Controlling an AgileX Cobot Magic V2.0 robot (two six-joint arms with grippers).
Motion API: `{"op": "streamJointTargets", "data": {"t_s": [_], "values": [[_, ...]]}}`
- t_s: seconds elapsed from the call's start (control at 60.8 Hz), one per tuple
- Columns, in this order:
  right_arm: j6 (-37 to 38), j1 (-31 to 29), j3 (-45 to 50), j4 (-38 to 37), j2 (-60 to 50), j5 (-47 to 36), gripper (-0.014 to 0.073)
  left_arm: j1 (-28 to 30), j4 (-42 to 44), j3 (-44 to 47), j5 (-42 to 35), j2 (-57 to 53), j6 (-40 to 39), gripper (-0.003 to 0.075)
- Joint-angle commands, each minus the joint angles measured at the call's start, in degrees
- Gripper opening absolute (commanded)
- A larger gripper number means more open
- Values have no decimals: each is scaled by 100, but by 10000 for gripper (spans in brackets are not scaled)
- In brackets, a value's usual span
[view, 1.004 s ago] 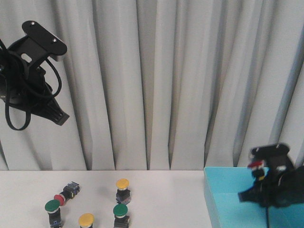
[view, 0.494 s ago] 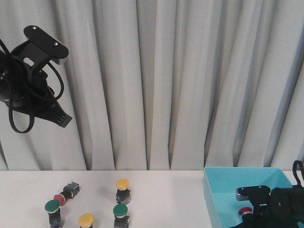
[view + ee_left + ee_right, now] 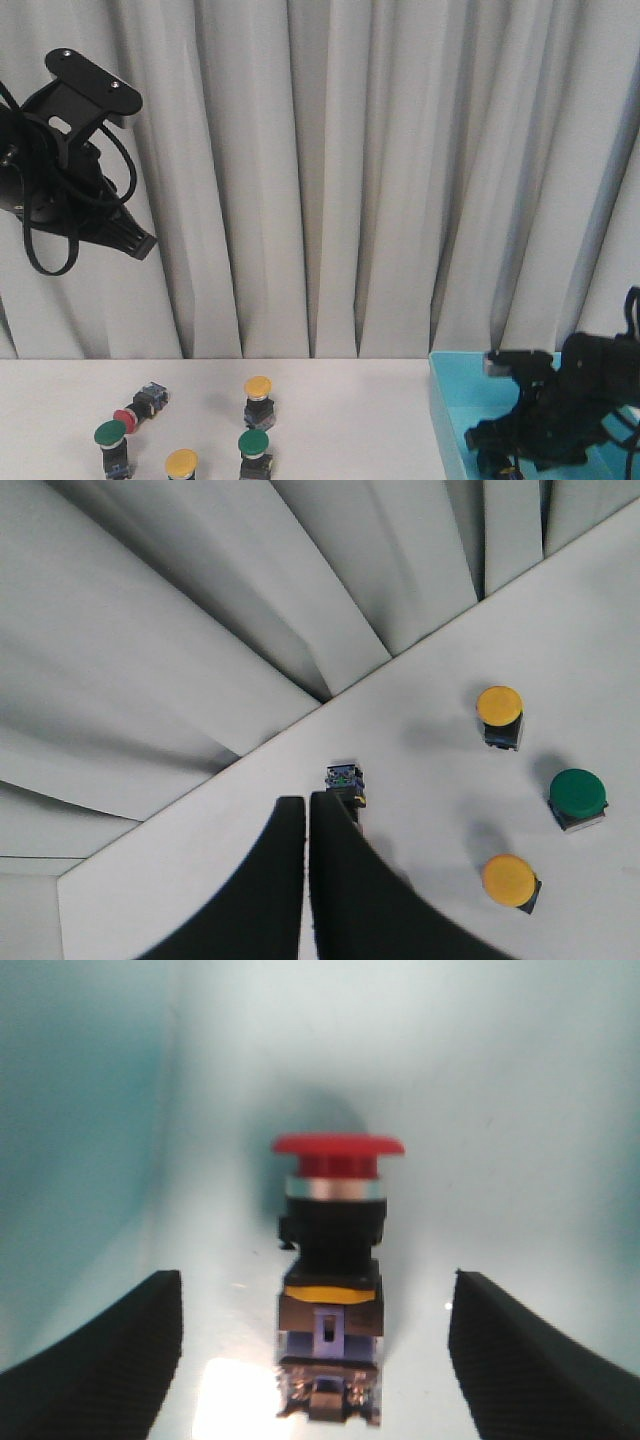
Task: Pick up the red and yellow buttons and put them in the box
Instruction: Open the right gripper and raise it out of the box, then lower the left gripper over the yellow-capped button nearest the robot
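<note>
Next, my left gripper picks up the front yellow button (image 3: 181,463) and hands it to my right gripper, because the button is on my left gripper's side, far from the turquoise box (image 3: 458,390).
A red button (image 3: 338,1145) lies on the floor of the turquoise box (image 3: 500,1080), between the spread fingers of my right gripper (image 3: 315,1290), which is open and touches nothing. In the front view the right gripper (image 3: 500,445) is down inside the box (image 3: 452,405). On the table stand two yellow buttons (image 3: 258,385) (image 3: 181,462), and a red button (image 3: 125,415) lies on its side. My left gripper (image 3: 135,243) is shut and empty, high above the table's left side. In the left wrist view its fingers (image 3: 340,880) half hide that lying button (image 3: 345,777).
Two green buttons (image 3: 110,432) (image 3: 254,443) stand among the others on the white table (image 3: 350,410). One of them also shows in the left wrist view (image 3: 578,792). A grey curtain hangs right behind the table.
My right gripper came down from above the box rim into the box and opened, leaving the red button on the box floor. The left arm barely moved.
</note>
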Motion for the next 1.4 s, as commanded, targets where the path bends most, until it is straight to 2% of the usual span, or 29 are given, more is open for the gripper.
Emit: {"op": "streamJointTargets", "data": {"t_s": [0.0, 0.066, 0.181, 0.378, 0.494, 0.592, 0.806, 0.938, 0.954, 1.086, 1.382], "values": [[-82, -25, -347, 74, -789, -18, 561, -9, 100, -122, -525, -223, -298, 8], [-115, -25, -476, 74, -1171, -6, 561, -9, 203, -122, -643, -223, -635, 25], [-134, -25, -639, 88, -1945, -43, 561, -9, 641, -129, -775, -223, -1170, 100], [-264, -18, -697, 326, -3265, -102, 561, -9, 1422, -142, -749, -183, -1886, 340], [-357, -18, -691, 423, -3831, -9, 561, -9, 1443, -142, -605, -43, -1885, 491], [-550, -18, -691, 518, -4182, 188, 561, -9, 1325, -142, -406, 172, -1885, 568], [-672, -18, -664, 655, -4576, 592, 561, -9, 507, -142, -307, 878, -1987, 588], [-719, -18, -664, 760, -4694, 656, 561, -9, 339, -142, 81, 1416, -1992, 588], [-719, -18, -664, 873, -4714, 718, 561, -9, 319, 6, 131, 1862, -2127, 588], [-719, -18, -664, 989, -4714, 721, 561, -9, 252, 151, 186, 2185, -2142, 588], [-719, -18, -664, 991, -4714, 740, 561, 206, -904, 144, 372, 2774, -1796, 587]]}}
